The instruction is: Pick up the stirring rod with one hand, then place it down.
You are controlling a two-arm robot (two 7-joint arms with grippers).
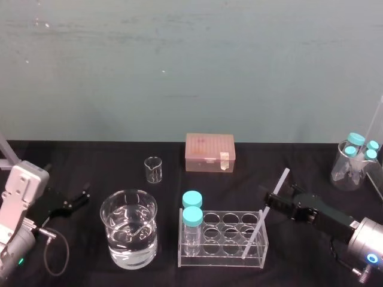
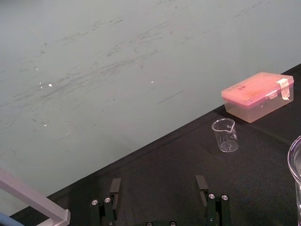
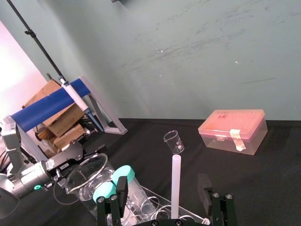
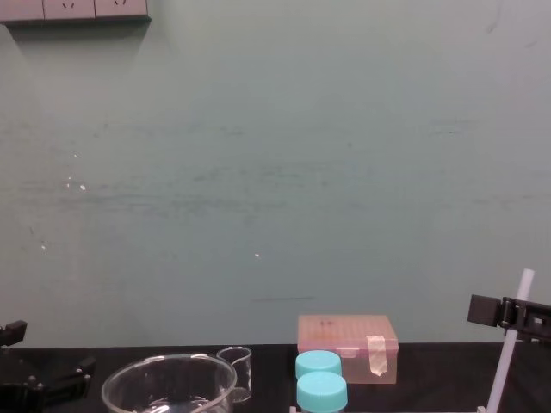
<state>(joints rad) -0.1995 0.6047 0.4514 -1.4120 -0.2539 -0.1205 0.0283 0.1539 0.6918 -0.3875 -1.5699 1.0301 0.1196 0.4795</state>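
The stirring rod [image 4: 508, 357] will slide up freely and leave the rack behind when the robot lifts, because the rod leans at an angle in the tube rack's end [image 4: 485, 409].
The stirring rod [image 1: 257, 230], thin, white and translucent, stands leaning in the right end of a clear tube rack [image 1: 221, 260]. My right gripper [image 1: 276, 199] is open around the rod's upper part. In the right wrist view the rod [image 3: 175, 188] rises between the two black fingers [image 3: 121, 186] with a gap on each side. The chest view shows the rod [image 4: 513, 331] at the right edge with the right gripper [image 4: 508, 311] at its top. My left gripper [image 1: 81, 197] rests open and empty at the table's left, its fingers [image 2: 115, 186] wide apart.
Two blue-capped tubes [image 1: 192, 209] stand in the rack's left end. A large beaker of water [image 1: 128, 236] sits left of the rack, with a small empty beaker [image 1: 154, 169] behind it. A pink tip box [image 1: 209, 152] lies at the back, and a beaker of capped tubes [image 1: 353, 158] stands far right.
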